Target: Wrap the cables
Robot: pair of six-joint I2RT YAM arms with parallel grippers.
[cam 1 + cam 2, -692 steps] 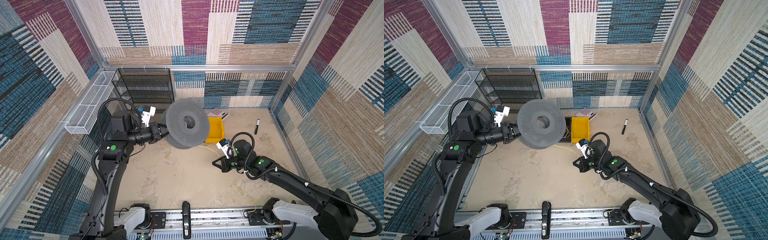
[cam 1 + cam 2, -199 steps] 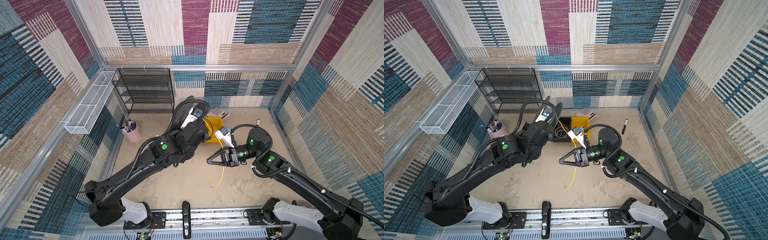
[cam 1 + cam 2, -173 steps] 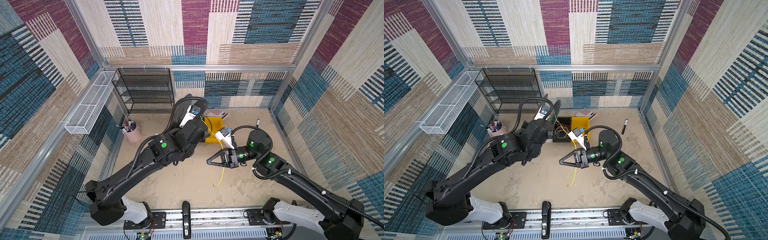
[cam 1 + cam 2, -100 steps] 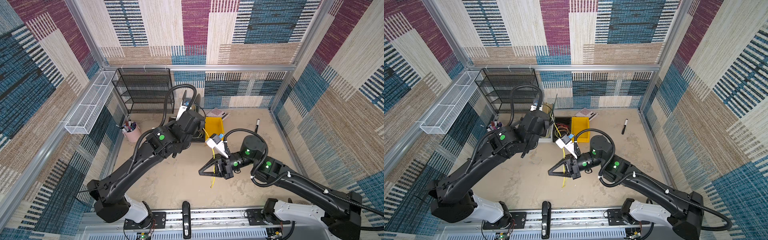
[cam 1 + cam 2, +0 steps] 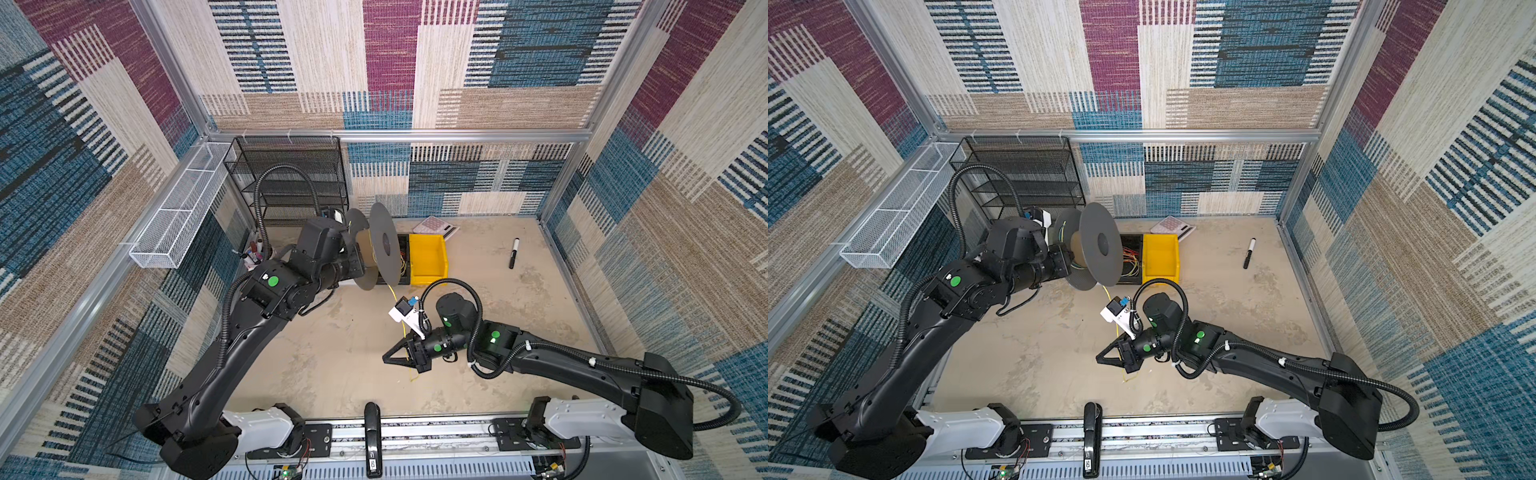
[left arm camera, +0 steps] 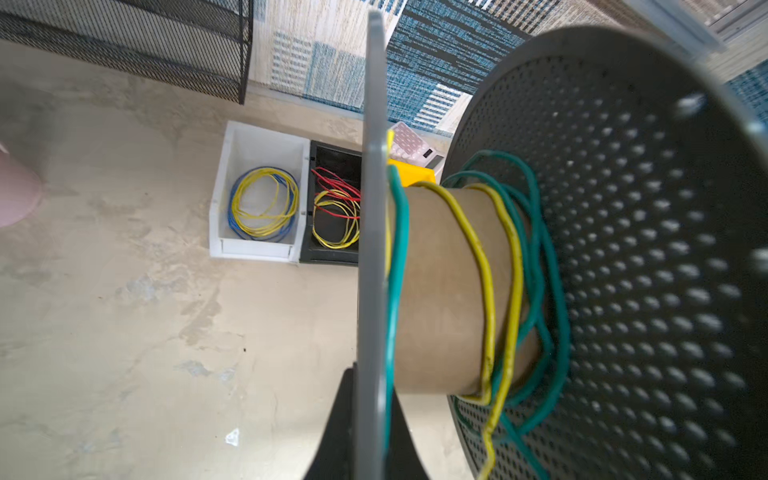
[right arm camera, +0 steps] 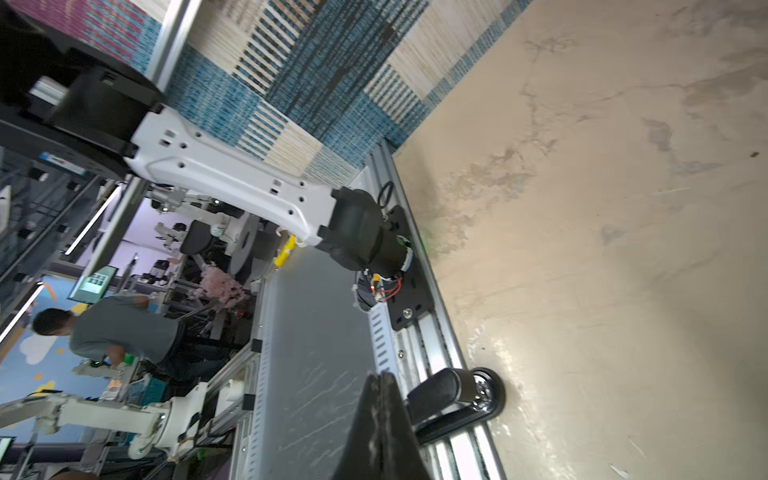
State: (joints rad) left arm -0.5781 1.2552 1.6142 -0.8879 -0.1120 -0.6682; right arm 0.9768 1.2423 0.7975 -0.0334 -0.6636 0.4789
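The spool's edge (image 5: 385, 244) is between the spool's core and my right gripper, so my right gripper should move back toward the yellow bin (image 5: 429, 260) while my left gripper swings the spool around.
My left gripper (image 6: 370, 374) is shut on one flange of a grey spool (image 5: 384, 249) (image 5: 1100, 245) and holds it above the floor, left of the bins. The thin yellow cable (image 6: 486, 291) loops round the spool's cardboard core beside green wire. From the spool the cable (image 5: 392, 291) (image 5: 1109, 297) drops past my right wrist to the floor. My right gripper (image 5: 384, 359) (image 5: 1098, 358) (image 7: 384, 376) is shut, points left low over the floor, and has nothing visible between its tips.
A yellow bin (image 5: 428, 257), a black bin with red and yellow wires (image 5: 1129, 257) and a white bin (image 6: 257, 137) with a yellow-and-blue coil sit behind the spool. Nearby are a marker (image 5: 514, 252), a calculator (image 5: 436, 226), a black mesh rack (image 5: 291, 178) and a pen cup (image 5: 253, 257).
The left arm has drawn back and turned the spool, so both flanges now show. My right gripper has moved down and left toward the front.
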